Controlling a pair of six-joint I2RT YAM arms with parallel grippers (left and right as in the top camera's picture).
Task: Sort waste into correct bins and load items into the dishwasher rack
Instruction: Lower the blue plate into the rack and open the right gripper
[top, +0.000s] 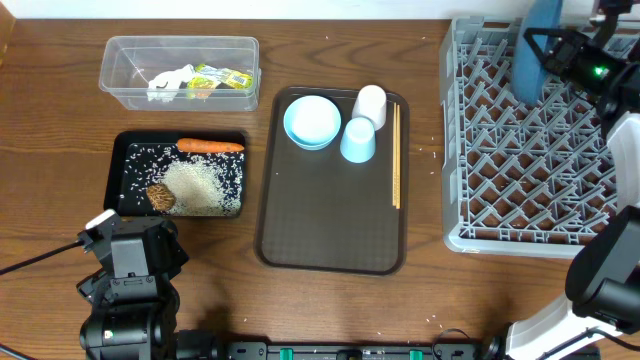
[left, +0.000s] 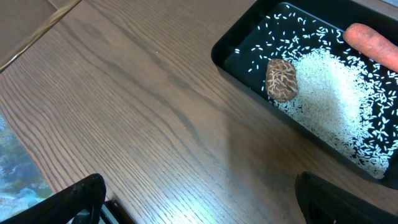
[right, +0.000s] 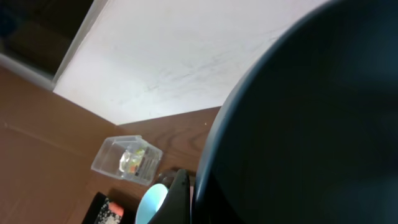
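Observation:
The large dark blue dish (top: 534, 62) is standing on its edge across the rack's far rim, so my right gripper should pull the dish back and tip it over onto the rack's pegs (top: 558, 122).
My right gripper (top: 553, 50) is shut on the large dark blue dish (top: 540, 50), held upright on edge over the far part of the grey dishwasher rack (top: 530, 170). The dish (right: 311, 124) fills the right wrist view, one finger (right: 179, 196) against its rim. My left gripper (left: 199, 205) hangs open over bare table, near the black tray (top: 125, 150) with carrot (top: 210, 146), rice (top: 200, 185) and brown lump (left: 281, 79). The clear tub (top: 180, 50) holds crumpled paper (top: 168, 83) and wrappers (top: 222, 78).
A brown serving tray (top: 330, 230) in the middle carries a light blue bowl (top: 312, 121), a white cup (top: 370, 102), a light blue cup (top: 358, 140) and chopsticks (top: 396, 155). A few rice grains lie on the table beside the rack.

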